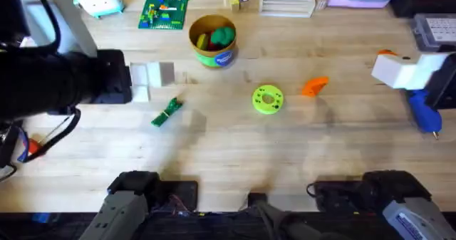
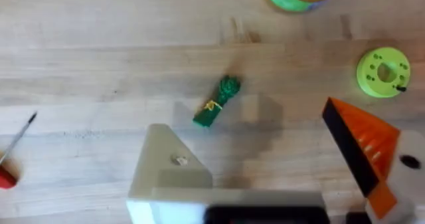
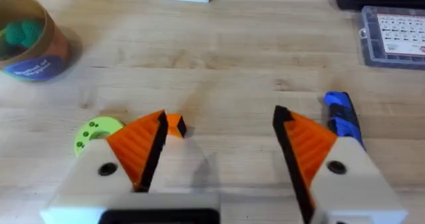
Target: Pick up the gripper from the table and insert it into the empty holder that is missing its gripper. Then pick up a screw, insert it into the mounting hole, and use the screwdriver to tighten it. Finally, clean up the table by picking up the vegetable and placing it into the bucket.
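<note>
My gripper will push in the loose orange finger (image 1: 315,86), which should stay put before screwing, since my right gripper's orange fingers sit deep in cream holders (image 3: 352,177).
The loose orange gripper (image 1: 314,85) lies on the table right of centre, also seen as an orange gripper (image 3: 175,125) partly behind my right gripper's left finger. The bare cream holder (image 2: 166,164) is one side of my left gripper (image 2: 242,117); its other finger is orange (image 2: 365,151). This left gripper (image 1: 151,80) stands open above the green vegetable (image 1: 167,112) (image 2: 218,102), holding nothing. My right gripper (image 3: 220,114) (image 1: 395,65) is open and empty, hovering near the blue screwdriver (image 1: 425,112) (image 3: 342,114). The bucket (image 1: 213,40) (image 3: 30,41) stands at the back centre with toys inside.
A lime-green ring disc (image 1: 268,100) (image 2: 384,71) sits mid-table. A grey compartment box (image 1: 436,30) (image 3: 395,34) is at the far right. A thin red-handled tool (image 2: 10,164) lies at the left. Toys and boxes line the back edge.
</note>
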Tool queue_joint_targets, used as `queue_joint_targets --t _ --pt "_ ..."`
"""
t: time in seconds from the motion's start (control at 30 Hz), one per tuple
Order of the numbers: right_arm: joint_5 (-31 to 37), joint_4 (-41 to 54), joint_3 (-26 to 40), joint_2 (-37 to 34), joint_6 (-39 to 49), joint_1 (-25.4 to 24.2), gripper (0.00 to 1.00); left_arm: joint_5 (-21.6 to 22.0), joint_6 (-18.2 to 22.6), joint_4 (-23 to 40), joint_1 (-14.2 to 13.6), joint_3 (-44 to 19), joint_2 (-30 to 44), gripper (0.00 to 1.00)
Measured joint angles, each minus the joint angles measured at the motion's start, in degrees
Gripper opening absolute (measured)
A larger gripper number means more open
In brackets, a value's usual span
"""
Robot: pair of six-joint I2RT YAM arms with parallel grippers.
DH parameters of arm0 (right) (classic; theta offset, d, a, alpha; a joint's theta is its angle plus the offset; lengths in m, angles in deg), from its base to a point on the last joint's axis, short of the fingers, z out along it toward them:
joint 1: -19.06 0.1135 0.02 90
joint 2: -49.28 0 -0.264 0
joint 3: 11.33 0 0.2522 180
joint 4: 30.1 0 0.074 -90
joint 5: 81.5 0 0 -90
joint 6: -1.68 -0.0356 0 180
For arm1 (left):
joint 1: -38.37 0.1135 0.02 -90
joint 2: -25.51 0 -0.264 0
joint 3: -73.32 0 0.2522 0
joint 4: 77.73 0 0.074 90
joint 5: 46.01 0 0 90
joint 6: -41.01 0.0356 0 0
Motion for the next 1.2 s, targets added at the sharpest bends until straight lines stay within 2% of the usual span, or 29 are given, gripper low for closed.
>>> queue_joint_targets --t 0.07,0.17,0.33,0.57,0.67,0.8,0.9,1.2 --pt "0.0 0.0 0.0 0.0 0.0 0.0 0.992 -0.1 -0.3 1.1 0.0 0.0 0.0 0.993" --pt "0.0 0.0 0.0 0.0 0.0 0.0 0.992 -0.3 -0.7 -1.6 0.0 0.0 0.0 0.993" --pt "0.0 0.0 0.0 0.0 0.0 0.0 0.992 -2.1 -0.6 -16.6 -0.4 2.6 -0.4 0.993" --pt "0.0 0.0 0.0 0.0 0.0 0.0 0.992 -10.3 -0.5 -39.4 -1.8 19.7 -5.0 0.992" --pt "0.0 0.0 0.0 0.0 0.0 0.0 0.992 -14.1 -0.5 -49.0 -3.5 28.5 -9.6 0.993" --pt "0.0 0.0 0.0 0.0 0.0 0.0 0.992 -17.7 -0.4 -57.9 -6.1 37.8 -16.8 0.993" --pt "0.0 0.0 0.0 0.0 0.0 0.0 0.991 -19.0 -0.4 -61.9 -8.5 43.4 -22.1 0.993" --pt "0.0 0.0 0.0 0.0 0.0 0.0 0.991 -20.4 -0.7 -63.4 -16.2 53.8 -33.8 0.994"
